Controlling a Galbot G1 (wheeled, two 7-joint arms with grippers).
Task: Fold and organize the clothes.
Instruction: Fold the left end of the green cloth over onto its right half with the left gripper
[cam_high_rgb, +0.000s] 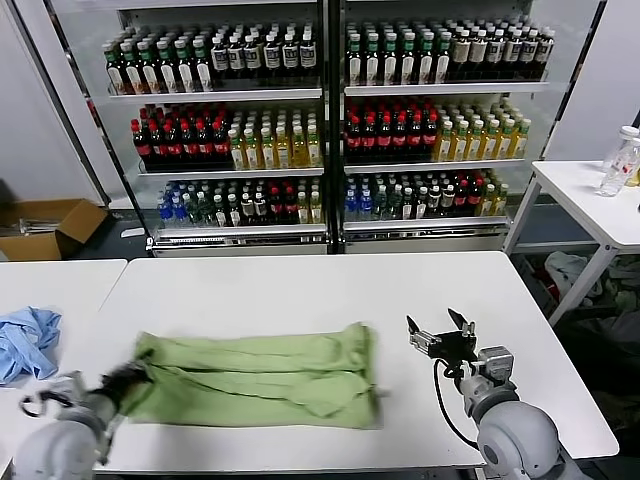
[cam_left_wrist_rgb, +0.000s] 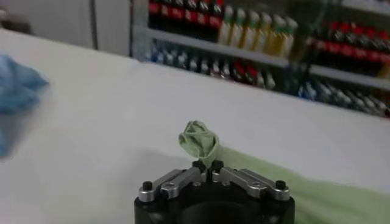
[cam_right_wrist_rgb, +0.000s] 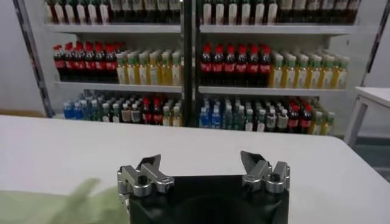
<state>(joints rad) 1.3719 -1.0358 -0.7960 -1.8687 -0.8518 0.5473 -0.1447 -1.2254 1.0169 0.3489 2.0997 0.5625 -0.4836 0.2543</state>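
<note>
I should use my left gripper to fold the pinched end over toward the shirt's loose end (cam_high_rgb: 350, 375), because the light green shirt lies as a long band (cam_high_rgb: 245, 375) and only drags along when pulled.
The light green shirt (cam_high_rgb: 260, 375) lies folded into a long band across the front of the white table (cam_high_rgb: 330, 290). My left gripper (cam_high_rgb: 125, 380) is at the band's left end, shut on a pinch of the green fabric; the left wrist view shows the bunched cloth (cam_left_wrist_rgb: 199, 141) standing up between the closed fingertips of that gripper (cam_left_wrist_rgb: 207, 165). My right gripper (cam_high_rgb: 440, 330) is open and empty, just right of the shirt's right end. In the right wrist view its jaws (cam_right_wrist_rgb: 201, 164) are spread wide, with a blur of green shirt (cam_right_wrist_rgb: 55, 204) at one side.
A crumpled light blue cloth (cam_high_rgb: 25, 340) lies on the neighbouring table at the left. Drink coolers (cam_high_rgb: 320, 120) stand behind the table. A small white side table (cam_high_rgb: 590, 200) with a bottle stands at the right. A cardboard box (cam_high_rgb: 45, 225) sits on the floor at the left.
</note>
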